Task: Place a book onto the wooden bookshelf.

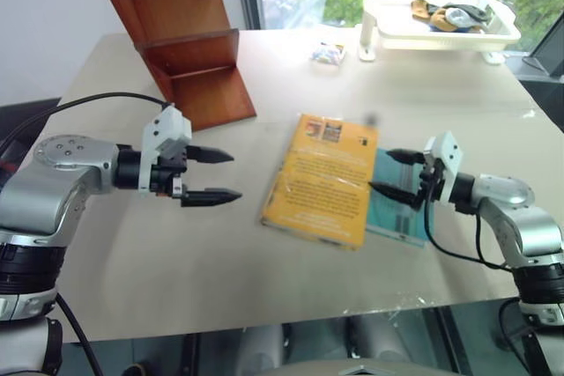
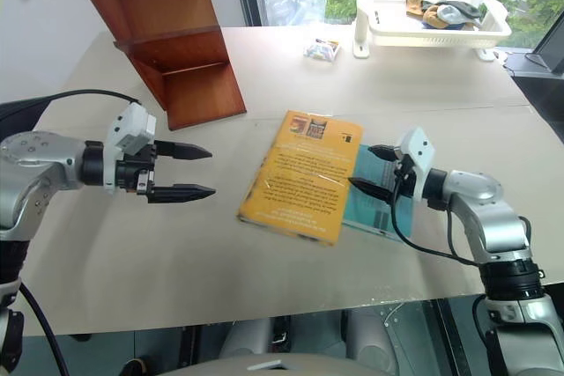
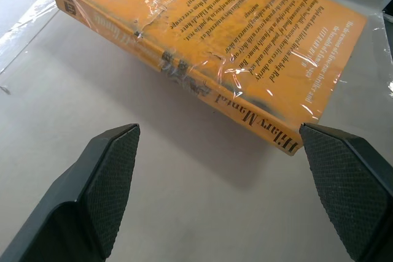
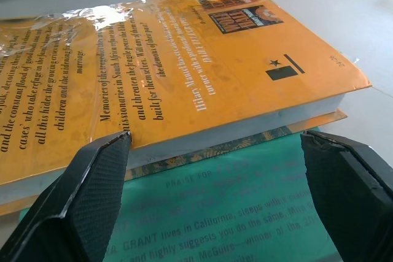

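Observation:
I see the orange-yellow book's spine raised over a shadow [image 3: 230, 162], so I expect much of the teal book [image 1: 398, 220] to be hidden underneath and stay put as I lift.
The thick orange-yellow book [image 1: 323, 178] lies flat at the table's middle, its right part resting on a thinner teal book [image 1: 401, 209]. Its spine [image 3: 202, 87] faces my left gripper [image 1: 216, 175], which hovers open a short way to the book's left, nothing between its fingers. My right gripper [image 1: 393, 173] is open at the book's right edge, low over the teal book, with the orange book's page edge [image 4: 245, 130] right in front of its fingers. The reddish-brown wooden bookshelf [image 1: 181, 33] stands at the table's back left.
A white basket tray [image 1: 438, 17] holding small items stands at the back right. A small wrapped packet [image 1: 328, 54] lies near it. The table's front edge [image 1: 282, 319] runs close below both arms.

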Available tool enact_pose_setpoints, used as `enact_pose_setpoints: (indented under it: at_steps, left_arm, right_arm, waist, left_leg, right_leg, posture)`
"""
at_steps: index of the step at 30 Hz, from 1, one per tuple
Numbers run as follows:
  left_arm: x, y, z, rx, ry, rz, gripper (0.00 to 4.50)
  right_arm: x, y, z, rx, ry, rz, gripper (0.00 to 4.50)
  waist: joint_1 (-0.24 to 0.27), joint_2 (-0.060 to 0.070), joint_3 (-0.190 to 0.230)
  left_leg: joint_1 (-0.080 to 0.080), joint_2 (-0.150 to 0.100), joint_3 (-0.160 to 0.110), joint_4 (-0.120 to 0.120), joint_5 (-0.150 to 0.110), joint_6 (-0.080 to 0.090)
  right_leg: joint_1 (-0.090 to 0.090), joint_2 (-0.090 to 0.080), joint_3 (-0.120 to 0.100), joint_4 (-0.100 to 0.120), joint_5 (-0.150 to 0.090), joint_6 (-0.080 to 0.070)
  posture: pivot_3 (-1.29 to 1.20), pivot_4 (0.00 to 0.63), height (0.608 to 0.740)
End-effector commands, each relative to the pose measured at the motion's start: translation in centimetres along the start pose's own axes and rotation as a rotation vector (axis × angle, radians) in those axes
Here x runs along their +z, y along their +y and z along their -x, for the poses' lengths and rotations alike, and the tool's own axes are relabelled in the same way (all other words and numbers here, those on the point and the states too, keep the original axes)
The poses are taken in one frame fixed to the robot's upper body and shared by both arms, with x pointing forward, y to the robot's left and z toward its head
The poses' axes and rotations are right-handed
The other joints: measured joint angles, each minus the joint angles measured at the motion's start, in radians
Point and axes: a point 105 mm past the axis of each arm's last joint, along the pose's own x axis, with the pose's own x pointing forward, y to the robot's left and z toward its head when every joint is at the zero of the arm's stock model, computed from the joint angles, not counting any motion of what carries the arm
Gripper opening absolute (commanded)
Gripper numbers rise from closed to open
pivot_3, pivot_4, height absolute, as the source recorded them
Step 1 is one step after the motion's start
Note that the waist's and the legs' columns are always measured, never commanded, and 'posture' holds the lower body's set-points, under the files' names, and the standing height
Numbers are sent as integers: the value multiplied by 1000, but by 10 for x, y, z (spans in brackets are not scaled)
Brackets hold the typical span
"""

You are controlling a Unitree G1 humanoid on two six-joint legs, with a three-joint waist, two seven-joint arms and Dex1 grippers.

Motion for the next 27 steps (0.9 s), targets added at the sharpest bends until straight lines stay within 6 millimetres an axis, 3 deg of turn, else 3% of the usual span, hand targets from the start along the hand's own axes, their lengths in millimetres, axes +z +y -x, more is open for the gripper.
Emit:
enact_pose_setpoints:
  at_steps: [1, 10, 14, 22, 27]
  left_arm:
    - [6, -2, 6, 21, -14, -28, 4432]
    - [3, 5, -4, 27, -78, 33, 4432]
    - [1, -2, -11, -47, -162, 153, 4432]
    - [-28, 4, -33, -70, -148, 352, 4432]
    - [-26, 21, -38, -91, -232, 513, 4432]
  right_arm:
    - [4, 1, -5, 11, -9, 27, 4500]
    - [-1, 0, -14, 10, 9, 48, 4500]
    - [2, -7, -5, -25, 8, 73, 4500]
    - [16, 5, 59, -25, 46, 89, 4500]
    - [41, 23, 105, -33, 76, 80, 4500]
  waist:
    - [0, 0, 0]
    - [0, 0, 0]
    - [0, 0, 0]
    - [13, 1, 1]
    - [13, -1, 1]
  left_leg:
    - [0, 0, 0, 0, 0, 0]
    - [0, 0, 0, 0, 0, 0]
    - [0, 0, 0, 0, 0, 0]
    - [-1, 0, -1, 1, 0, 0]
    - [-1, 0, -3, 1, 0, 0]
  right_leg:
    - [0, 0, 0, 0, 0, 0]
    - [0, 0, 0, 0, 0, 0]
    - [0, 0, 0, 1, 0, 0]
    - [0, 0, -1, 0, 0, 0]
    - [1, 0, -2, 0, 0, 0]
  posture:
    - [0, 150, 740]
    - [0, 150, 740]
    - [0, 150, 740]
    - [0, 150, 740]
    - [0, 150, 740]
